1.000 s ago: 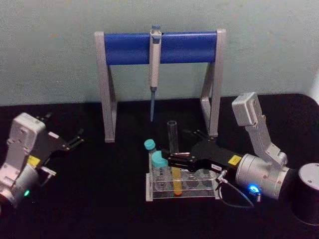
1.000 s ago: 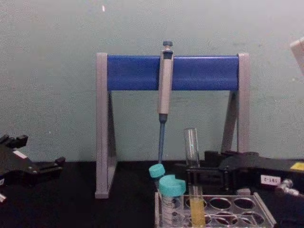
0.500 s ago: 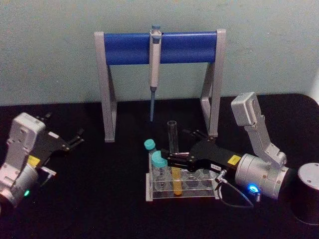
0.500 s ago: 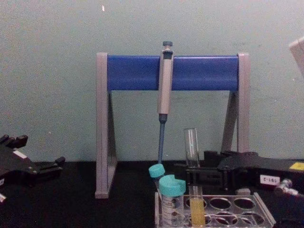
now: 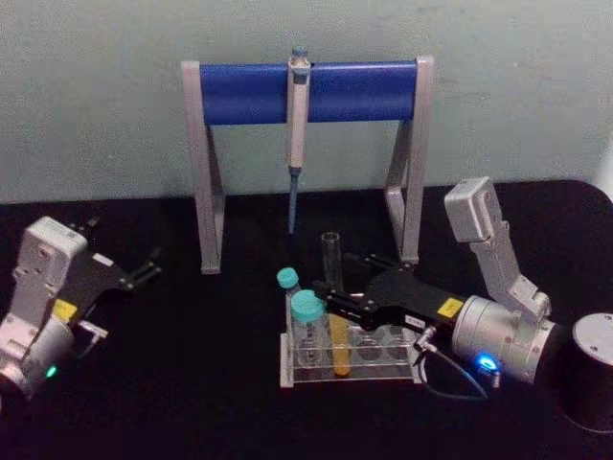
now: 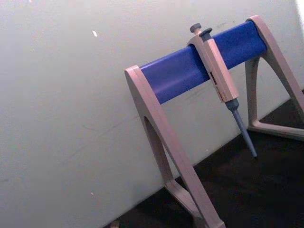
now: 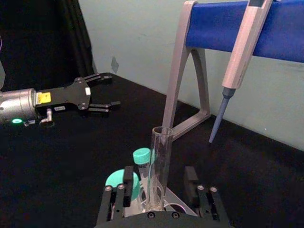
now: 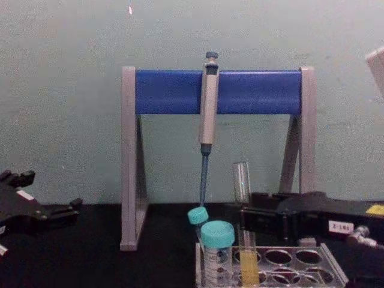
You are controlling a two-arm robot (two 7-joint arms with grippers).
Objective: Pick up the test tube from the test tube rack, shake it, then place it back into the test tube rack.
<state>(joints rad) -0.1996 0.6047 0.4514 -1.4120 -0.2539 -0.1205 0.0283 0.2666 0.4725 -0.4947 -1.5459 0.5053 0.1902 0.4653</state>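
Yellow-orange liquid [image 8: 249, 267] can already be seen at the rack's top holes. The test tube [image 8: 242, 183] will show a long column of this liquid when I lift it.
The test tube [image 5: 331, 259], tall, clear and uncapped with yellow-orange liquid at its bottom, stands upright in the test tube rack [image 5: 287, 369] at mid table. My right gripper [image 5: 337, 278] reaches in from the right and is open around the tube's middle. In the right wrist view the tube [image 7: 159, 161] rises between the two spread fingers [image 7: 126, 183] with a gap on each side. The chest view shows the tube [image 8: 242, 180] in the rack [image 8: 336, 270] with the gripper [image 8: 243, 219] at its middle. My left gripper [image 5: 148, 266] rests open far to the left.
Two teal-capped tubes [image 5: 307, 307] [image 5: 286, 278] stand in the rack's left end, close beside the tall tube. Behind it rises a blue-and-grey stand [image 5: 239, 91] with a pipette [image 5: 297, 125] hanging from it. A black cylinder [image 5: 594, 369] sits at the right edge.
The right gripper's fingers have drawn closer together around the tube, which still stands in the rack. The left arm has not moved.
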